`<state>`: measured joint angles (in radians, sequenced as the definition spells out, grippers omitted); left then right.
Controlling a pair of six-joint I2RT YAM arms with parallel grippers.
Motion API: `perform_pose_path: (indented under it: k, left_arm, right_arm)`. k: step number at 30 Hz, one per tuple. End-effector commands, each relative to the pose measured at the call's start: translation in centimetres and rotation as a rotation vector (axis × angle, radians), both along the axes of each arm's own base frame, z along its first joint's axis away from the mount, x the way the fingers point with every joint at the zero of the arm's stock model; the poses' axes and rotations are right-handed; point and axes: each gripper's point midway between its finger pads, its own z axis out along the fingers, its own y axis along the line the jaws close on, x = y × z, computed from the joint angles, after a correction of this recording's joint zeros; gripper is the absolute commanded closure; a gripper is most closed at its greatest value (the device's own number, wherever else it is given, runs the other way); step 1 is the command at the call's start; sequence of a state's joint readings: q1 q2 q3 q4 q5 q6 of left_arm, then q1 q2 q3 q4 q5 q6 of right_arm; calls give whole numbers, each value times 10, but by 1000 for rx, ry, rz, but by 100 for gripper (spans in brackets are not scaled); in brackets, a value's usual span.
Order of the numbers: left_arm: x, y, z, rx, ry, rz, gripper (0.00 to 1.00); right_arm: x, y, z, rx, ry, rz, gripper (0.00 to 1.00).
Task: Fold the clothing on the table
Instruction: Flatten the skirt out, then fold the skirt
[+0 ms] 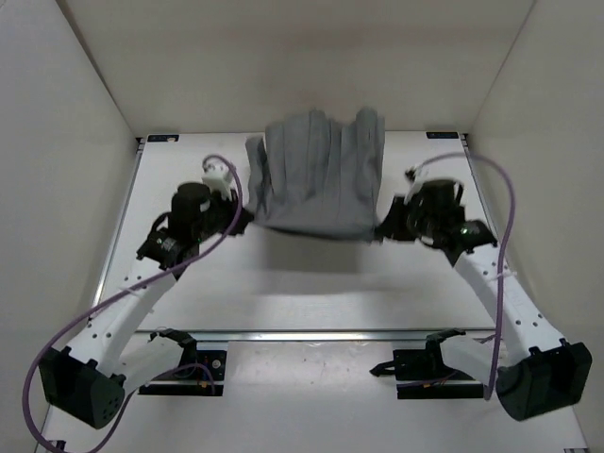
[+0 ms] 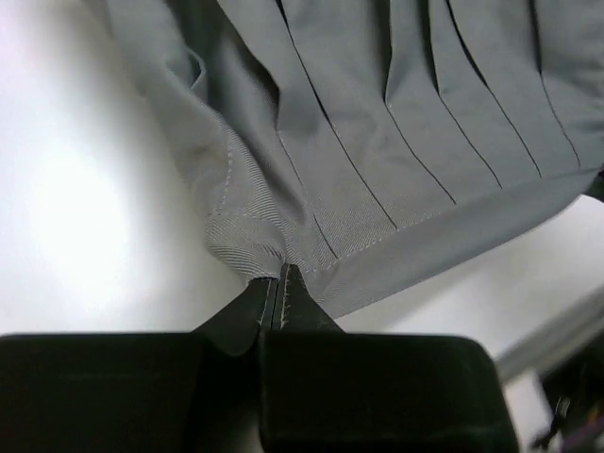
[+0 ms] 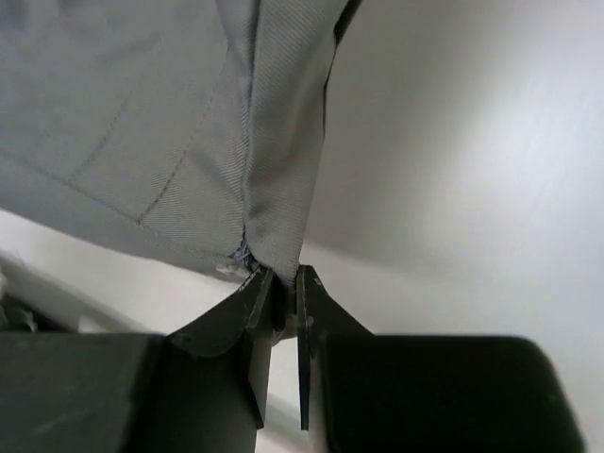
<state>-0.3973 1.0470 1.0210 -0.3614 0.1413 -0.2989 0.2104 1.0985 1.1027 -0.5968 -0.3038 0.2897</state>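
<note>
The clothing's far end (image 1: 321, 121) reaches the table's rear edge, so my left gripper and my right gripper should draw the raised waistband back toward the metal rail (image 1: 302, 335).
The grey clothing (image 1: 316, 175) is stretched in the air between my two arms above the white table (image 1: 283, 283), its far part running back toward the rear wall in long pleat-like folds. My left gripper (image 1: 250, 219) is shut on the near left corner of the clothing (image 2: 377, 142), its fingers (image 2: 279, 283) pinching the hem. At the near right corner, my right gripper (image 1: 380, 229) is shut on a folded edge of the clothing (image 3: 142, 142), which passes between its fingers (image 3: 283, 283). A shadow lies on the table under the raised near hem.
White walls enclose the table on the left, right and back. A metal rail (image 1: 311, 333) with black brackets runs along the near edge, by the arm bases. Purple cables loop off both arms.
</note>
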Motion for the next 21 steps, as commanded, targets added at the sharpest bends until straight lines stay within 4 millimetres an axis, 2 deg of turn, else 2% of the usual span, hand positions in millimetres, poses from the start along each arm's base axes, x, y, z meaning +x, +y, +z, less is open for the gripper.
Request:
perform_pose_path:
  k: [1,2,3,5,8,9,11,13,14,15,17,18,20,21]
  left_arm:
    - [-57,21,-67,65,182,9,100]
    - [-73,24,-87,70,247,6,100]
    - [-87,21,-89,45,259,-10,100]
    - [-114,24,-109,29,327,-26,100]
    - [-131,29,-112,-8,362,-27,100]
    - [-129,32,-111,4,353,-14,100]
    - [-121,35,-107,13,333,10,100]
    - [-104,40,-105,27,323,64,100]
    - [-91,45,-106,22,325,102,100]
    - [-79,42,-98,2,292,105,100]
    - [-56,39,-104,-23,314,125,100]
    - [-45,38,-98,-29,292,131,100]
    - [-23,38,-105,-10,313,166,100]
    - [-10,35,-101,-11,304,167,100]
  right_arm:
    - [-67,-4,-74,-28,203,-87,100]
    - [-94,4,-102,-11,304,-80,100]
    - [-105,8,-98,28,284,-74,100]
    - [-134,20,-114,111,349,-71,100]
    - [-141,26,-110,163,340,-54,100]
    - [-139,25,-109,153,337,-45,100]
    - [-121,24,-102,144,285,-43,100]
    - [-101,24,-98,109,262,-15,100]
    - [-89,20,-102,99,274,-34,100]
    - [-76,17,-97,101,243,-17,100]
    - [-56,15,-107,106,277,-13,100]
    - [-43,13,-96,124,231,-17,100]
    - [-18,10,-89,119,208,-26,100]
    - [-7,11,-86,118,185,-21,100]
